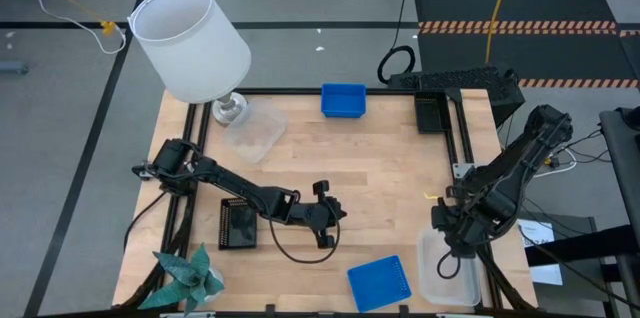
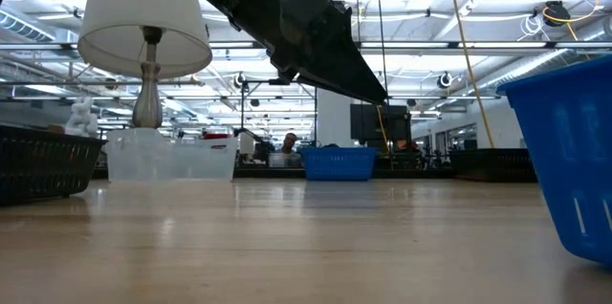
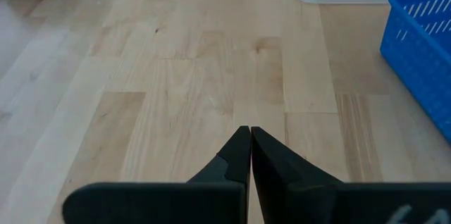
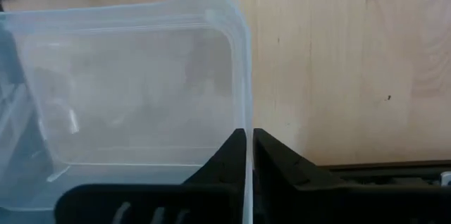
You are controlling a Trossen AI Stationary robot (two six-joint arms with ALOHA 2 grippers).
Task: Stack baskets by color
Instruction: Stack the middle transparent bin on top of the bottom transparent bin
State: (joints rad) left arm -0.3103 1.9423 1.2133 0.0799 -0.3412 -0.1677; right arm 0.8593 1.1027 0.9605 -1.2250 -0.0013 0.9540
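Note:
The second clear basket (image 1: 254,130) is by the lamp, far away from my right gripper. I should let go of this rim and bring that basket (image 1: 262,142) with my left gripper.
A clear basket (image 1: 455,280) sits at the table's near right corner, with my right gripper (image 1: 447,251) shut on its rim from above. A blue basket (image 1: 380,284) lies just left of it at the near edge. A second blue basket (image 1: 343,100) stands at the far edge, and a second clear basket (image 1: 254,134) by the lamp. One black basket (image 1: 238,224) lies under my left arm, another (image 1: 431,114) at the far right. My left gripper (image 1: 330,220) hangs shut above the bare middle of the table, holding nothing. My right gripper has the clear basket's thin side wall (image 4: 246,115) between its fingers, one finger inside the basket and one outside, not far from a rounded corner. The fingers point down from above. Whether the basket's bottom rests on the table I cannot tell.
A white lamp (image 1: 192,40) stands at the far left corner and a teal paper plant (image 1: 188,276) at the near left corner. A dark rail (image 1: 462,138) runs along the table's right side. Bare wood (image 1: 380,178) lies across the middle.

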